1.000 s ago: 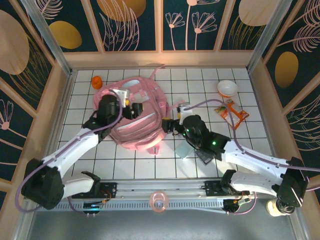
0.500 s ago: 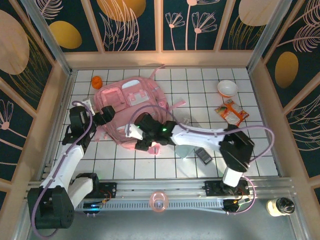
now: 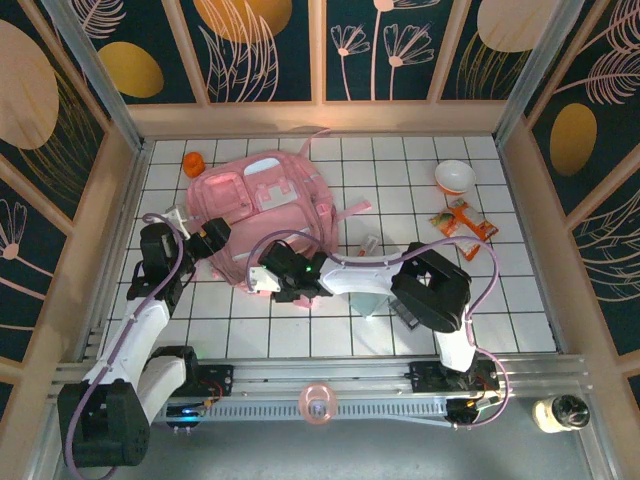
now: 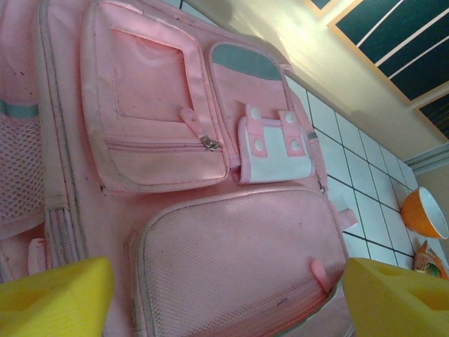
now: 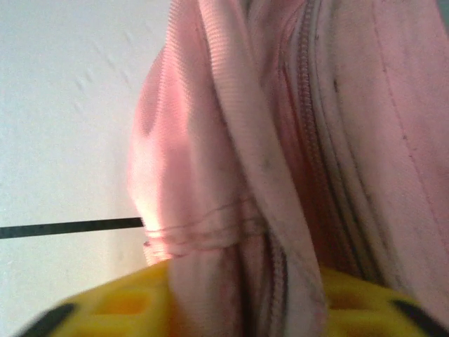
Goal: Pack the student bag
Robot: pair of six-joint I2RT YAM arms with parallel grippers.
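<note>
The student bag is lying crooked and my left gripper is hovering empty. My right gripper should pick the bag up by the pinched fold and put it down straighter before packing.
The student bag is a big pink backpack lying flat on the white tiled table, pockets up. In the left wrist view its mesh pocket and zipped front pockets lie below my left gripper, whose yellow fingertips stand wide apart with nothing between them. From above, the left gripper hovers at the bag's left edge. My right gripper reaches across to the bag's near edge. It is shut on a fold of the pink fabric beside a zipper, with the fold pinched between the yellow fingers.
An orange fruit sits behind the bag at the left. A white bowl and an orange snack packet lie at the back right. A pale translucent item and a dark flat object rest under the right arm.
The left arm has pulled back from over the bag to its left edge. The right arm swung left to the bag's near edge and closed on the fabric.
</note>
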